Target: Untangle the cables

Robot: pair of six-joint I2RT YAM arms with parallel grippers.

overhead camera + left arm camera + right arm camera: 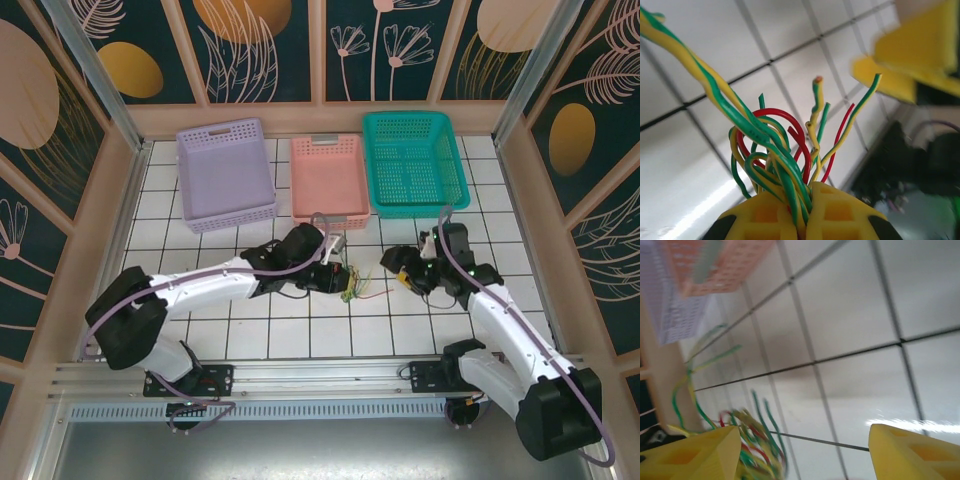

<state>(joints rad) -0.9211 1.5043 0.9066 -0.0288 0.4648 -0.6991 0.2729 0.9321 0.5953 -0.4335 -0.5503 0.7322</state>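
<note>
Next, my right gripper grabs the tangle by its loose side (812, 142) once I lift it and before I separate cables, because my left gripper is pinching several tangled cables (794, 187) together.
The cables (354, 289) form a tangled bunch of green-and-yellow and red wires held up above the white tiles between the two arms. My left gripper (337, 277) is shut on the bunch. In the left wrist view its yellow fingers (765, 215) pinch several cables (774, 145) at their base, and loose ends fan upward. My right gripper (400, 266) stands just right of the bunch, open. In the right wrist view, its yellow fingers (910, 452) are wide apart, and the blurred cables (752, 440) lie beside the left finger, not gripped.
Three baskets stand in a row at the back: lilac (226, 172), pink (328, 178) and teal (414, 160). Wooden walls close off the sides and back. A metal rail (300, 375) runs along the near edge by the arm bases.
</note>
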